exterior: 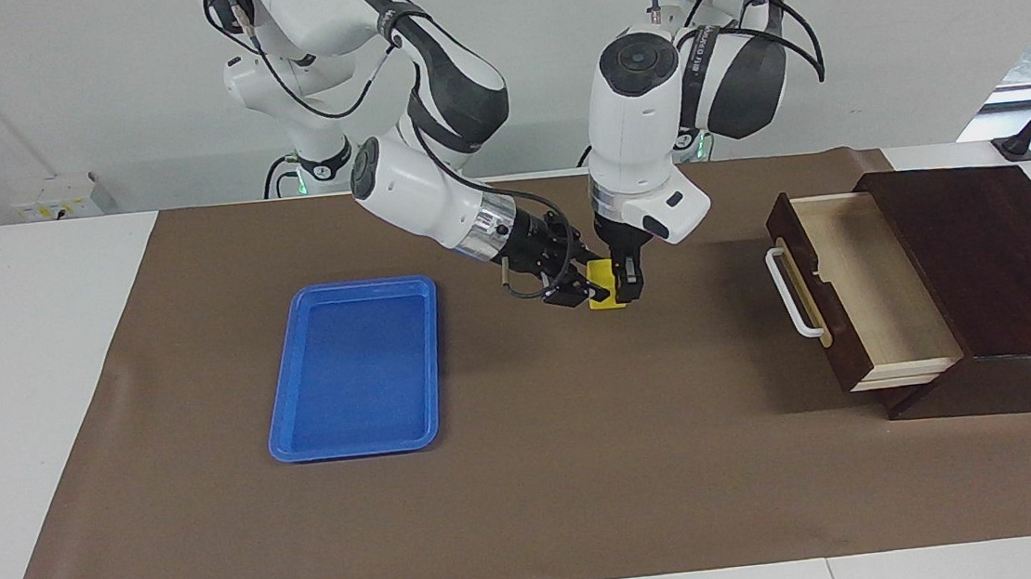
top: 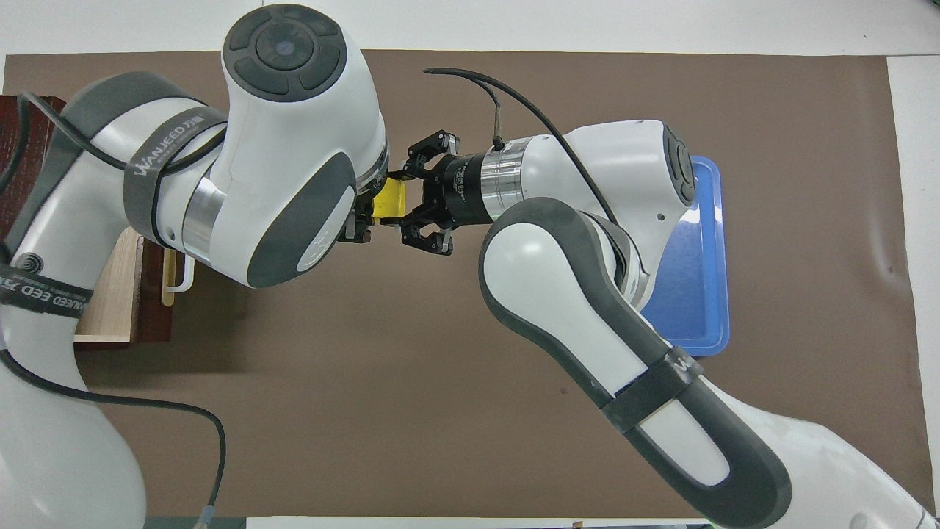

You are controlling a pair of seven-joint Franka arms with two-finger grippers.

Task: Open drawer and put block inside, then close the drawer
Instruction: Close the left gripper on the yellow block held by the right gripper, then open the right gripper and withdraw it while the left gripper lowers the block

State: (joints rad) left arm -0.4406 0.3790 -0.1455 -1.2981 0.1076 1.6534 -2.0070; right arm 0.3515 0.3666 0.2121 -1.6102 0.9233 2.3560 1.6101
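My grippers are both on the yellow block [exterior: 603, 282]. My right gripper should open and move away first, and then my left gripper will carry the block into the drawer [exterior: 883, 282].
The yellow block [exterior: 602, 285] is held up over the middle of the brown mat [exterior: 550, 473], between the two grippers. My right gripper [exterior: 579, 289] reaches in sideways and is shut on the block [top: 389, 202]. My left gripper [exterior: 625, 289] points straight down and is against the block on the drawer's side. In the overhead view the left arm hides most of the left gripper [top: 361, 220]. The dark brown drawer [exterior: 861, 296] stands pulled open at the left arm's end of the table. Its white handle [exterior: 791, 293] and pale, empty interior show.
A flat blue tray [exterior: 356, 369] lies empty on the mat toward the right arm's end. The drawer's dark cabinet [exterior: 989, 257] sits at the mat's edge. Both arms crowd the space over the mat's middle.
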